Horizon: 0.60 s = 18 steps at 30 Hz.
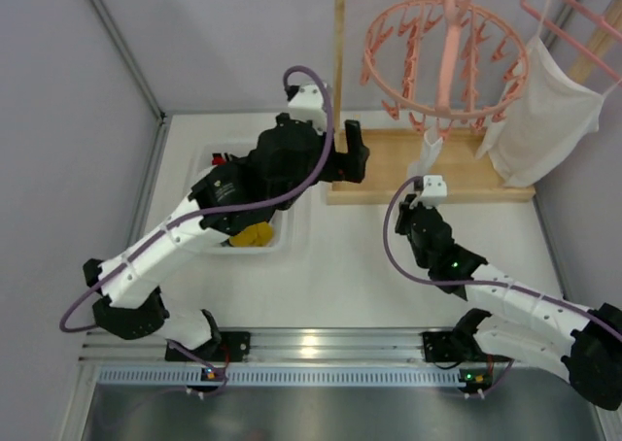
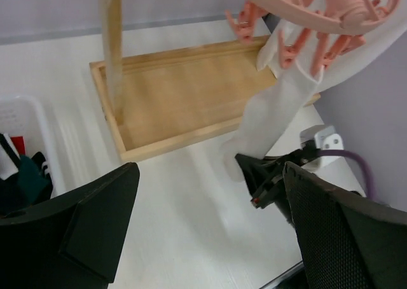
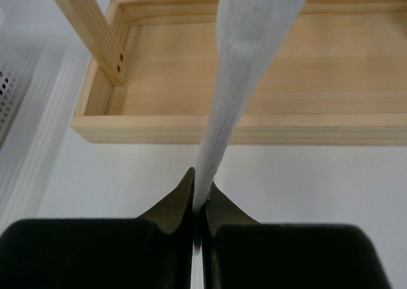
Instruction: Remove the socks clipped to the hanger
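Observation:
The front peg grips the white sock tight above the robot's right gripper, so next the left gripper squeezes the peg open while the right gripper holds the sock.
The round pink ring hanger with many pegs hangs from a wooden rail at the back right. One white sock hangs from a front peg; it also shows in the left wrist view. My right gripper is shut on the lower end of this white sock, which stretches taut upward. In the top view the right gripper sits just below the sock. My left gripper is open and empty, in the top view by the rack's left post. Other socks lie in the white bin.
A wooden rack with a tray base and an upright post stands at the back. A large white garment hangs on a plain pink hanger at the right. The white bin rim is left of the rack.

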Tool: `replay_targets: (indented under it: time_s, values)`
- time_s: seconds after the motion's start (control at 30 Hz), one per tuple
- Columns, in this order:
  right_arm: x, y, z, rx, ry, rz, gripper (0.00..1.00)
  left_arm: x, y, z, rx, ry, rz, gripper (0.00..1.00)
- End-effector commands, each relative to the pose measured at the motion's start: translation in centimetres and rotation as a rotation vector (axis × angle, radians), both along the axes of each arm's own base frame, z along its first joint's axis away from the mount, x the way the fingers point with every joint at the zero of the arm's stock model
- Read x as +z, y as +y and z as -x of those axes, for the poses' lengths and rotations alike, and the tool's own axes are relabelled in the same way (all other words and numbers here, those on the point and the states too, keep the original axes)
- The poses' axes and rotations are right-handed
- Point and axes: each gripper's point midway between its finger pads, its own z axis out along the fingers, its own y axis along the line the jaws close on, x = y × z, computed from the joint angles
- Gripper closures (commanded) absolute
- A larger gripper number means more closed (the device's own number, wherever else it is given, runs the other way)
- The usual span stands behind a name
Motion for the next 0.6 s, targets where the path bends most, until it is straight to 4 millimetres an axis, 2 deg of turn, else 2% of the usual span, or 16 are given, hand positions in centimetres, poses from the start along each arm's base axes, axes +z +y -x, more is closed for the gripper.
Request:
replay_targets:
  time_s: [0.0,0.07,0.1,0.13,0.17,0.2,0.23,0.27,0.3,0.37,0.57]
  values:
    - [1.5,1.9,-0.2,-0.017,-0.047,-0.067,1.00,2.8,-3.5,-1.7,0.019,-0.103,-0.043,0.02]
    - [1.4,3.3,-0.1,0.007,-0.049,-0.078,1.00,3.0,-5.9,-2.0,-0.025,-0.124,-0.072,0.02]
    - [1.4,3.8,-0.1,0.016,-0.052,-0.087,1.00,4.7,-6.9,-2.0,-0.047,-0.163,-0.066,0.02]
    - [1.6,4.5,0.0,0.031,-0.054,-0.092,1.00,3.3,-8.9,-2.7,-0.064,-0.159,-0.106,0.02]
    - [1.5,5.0,-0.1,0.036,-0.054,-0.099,1.00,3.0,-9.8,-3.0,-0.070,-0.163,-0.114,0.02]
    - [1.7,5.4,-0.1,0.045,-0.058,-0.104,1.00,4.3,-10.2,-3.2,-0.070,-0.188,-0.095,0.02]
    - [1.8,5.9,0.1,0.059,-0.061,-0.107,1.00,2.8,-11.7,-4.0,-0.072,-0.181,-0.128,0.02]
    - [1.8,6.1,0.1,0.064,-0.059,-0.105,1.00,2.8,-12.1,-4.4,-0.070,-0.191,-0.138,0.02]
    - [2.1,6.3,0.1,0.061,-0.063,-0.107,1.00,3.7,-12.3,-4.5,-0.066,-0.206,-0.118,0.02]
    - [2.0,6.9,0.4,0.072,-0.056,-0.097,1.00,2.6,-13.5,-5.3,-0.053,-0.205,-0.142,0.02]
    - [2.1,7.9,1.3,0.107,-0.049,-0.101,1.00,1.6,-15.0,-6.4,-0.039,-0.217,-0.146,0.04]
